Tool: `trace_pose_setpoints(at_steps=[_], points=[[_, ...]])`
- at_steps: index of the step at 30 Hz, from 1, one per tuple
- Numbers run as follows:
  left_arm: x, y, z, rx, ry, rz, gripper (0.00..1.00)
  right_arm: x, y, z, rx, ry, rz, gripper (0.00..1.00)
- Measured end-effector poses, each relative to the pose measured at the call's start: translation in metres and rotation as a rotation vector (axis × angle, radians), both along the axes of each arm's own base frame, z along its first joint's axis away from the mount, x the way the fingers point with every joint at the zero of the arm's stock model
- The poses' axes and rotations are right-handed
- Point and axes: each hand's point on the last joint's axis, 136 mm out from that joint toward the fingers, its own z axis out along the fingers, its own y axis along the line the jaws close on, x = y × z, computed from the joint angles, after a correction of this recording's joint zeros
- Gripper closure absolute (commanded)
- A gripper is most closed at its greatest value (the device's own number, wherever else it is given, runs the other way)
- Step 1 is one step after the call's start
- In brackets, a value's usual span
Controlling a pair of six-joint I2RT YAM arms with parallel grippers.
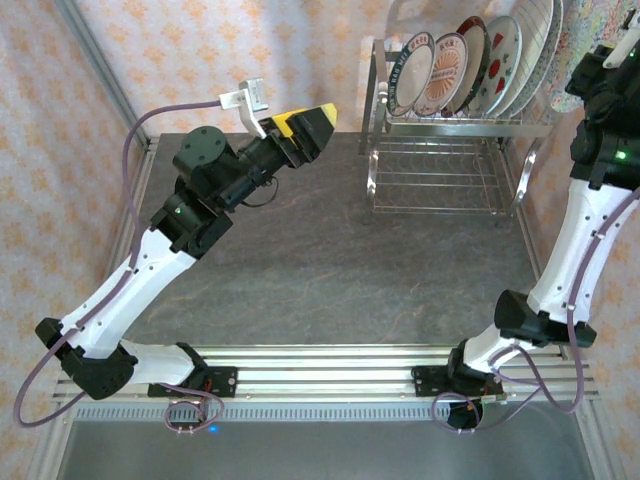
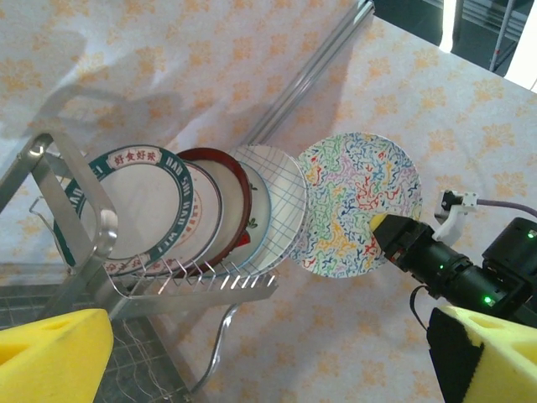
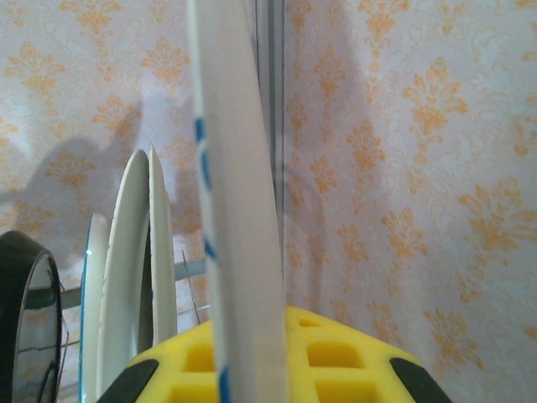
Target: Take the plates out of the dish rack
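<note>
My right gripper is holding the speckled plate's edge (image 2: 414,210) clear of the rack. My left gripper should keep moving toward the plate's opposite edge (image 2: 312,165) and close there.
The chrome dish rack (image 1: 440,128) stands at the back right of the table, with several plates (image 1: 440,75) upright in its upper slots. In the left wrist view the row runs from a teal-and-white plate (image 2: 138,206) through a red-rimmed plate (image 2: 228,166) to a plaid-grid plate (image 2: 284,197). My right gripper (image 1: 603,62) is shut on the rim of a speckled multicolour plate (image 2: 357,201), held just past the rack's right end and apart from the row. That plate (image 3: 235,210) runs edge-on between the yellow pads (image 3: 352,361). My left gripper (image 1: 310,128) hovers open left of the rack, holding nothing.
Patterned wallpaper panels close in the back and sides. A metal corner post (image 2: 306,80) runs behind the rack. The rack's lower wire shelf (image 1: 435,180) is bare. Dark tabletop (image 1: 340,270) stretches between the arms and the rack.
</note>
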Motion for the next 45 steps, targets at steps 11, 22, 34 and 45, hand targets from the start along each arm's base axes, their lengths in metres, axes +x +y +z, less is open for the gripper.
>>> trace_pose_setpoints(at_steps=[11, 22, 34, 45], points=[[0.000, -0.041, -0.041, -0.041, 0.167, -0.131, 0.01, -0.091, 0.027, -0.027, 0.151, -0.003, -0.041, 1.00], [-0.001, -0.079, -0.130, -0.088, 0.477, -0.255, 0.01, -0.163, 0.034, -0.091, 0.421, 0.056, -0.176, 1.00], [-0.003, -0.107, -0.239, -0.193, 0.908, -0.338, 0.08, -0.180, 0.081, -0.206, 0.893, 0.268, -0.146, 1.00], [-0.008, -0.136, -0.283, -0.276, 1.171, -0.416, 0.23, -0.146, 0.123, -0.266, 1.291, 0.339, -0.044, 1.00]])
